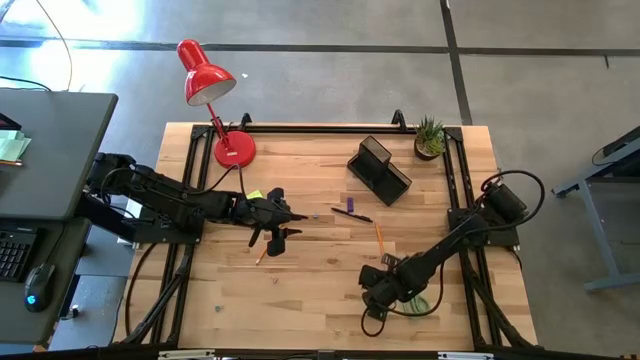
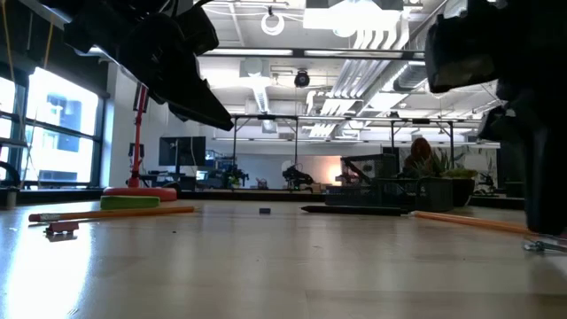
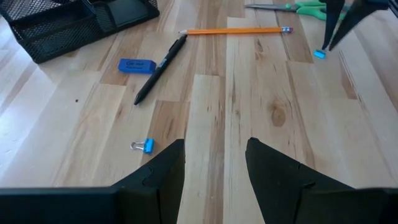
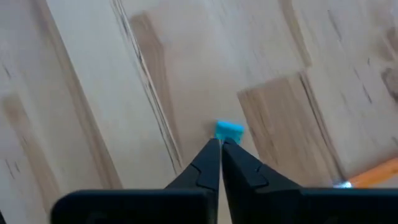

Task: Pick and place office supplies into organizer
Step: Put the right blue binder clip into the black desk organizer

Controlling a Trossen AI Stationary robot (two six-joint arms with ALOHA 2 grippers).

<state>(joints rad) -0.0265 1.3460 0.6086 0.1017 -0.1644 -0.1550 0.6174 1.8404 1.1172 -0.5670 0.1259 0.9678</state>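
Note:
My right gripper is closed, and the ends of its fingers reach only the blue clip's near edge (image 4: 227,139). I should lift, open, turn the wrist and lower the fingers around the clip (image 4: 229,130).
My right gripper (image 1: 375,292) (image 4: 221,144) points down at the table's near right part, shut on a small blue clip (image 4: 229,130). Green-handled scissors (image 1: 415,303) lie beside it, partly under the arm. My left gripper (image 1: 288,224) (image 3: 214,146) hovers open over bare wood left of the middle. Ahead of it lie a second blue clip (image 3: 144,146), a dark pen (image 3: 160,70), a blue eraser (image 3: 135,65) and an orange pencil (image 3: 233,30). The black mesh organizer (image 1: 380,168) stands on the far side. A yellow-green sticky-note block (image 1: 255,195) and another pencil (image 1: 262,256) lie near my left gripper. My right gripper pinches the small blue clip at its near edge (image 4: 225,137), only at the fingers' free ends, coming from above and pointing down. The clip (image 3: 319,54) sits just below the fingertips (image 3: 329,42), close over the wood. Whether it is lifted clear I cannot tell.
A red desk lamp (image 1: 215,100) stands at the far left corner and a small potted plant (image 1: 430,138) at the far right corner. A black frame (image 1: 300,129) runs along the table's edges. Bare wood (image 1: 300,300) lies along the near side.

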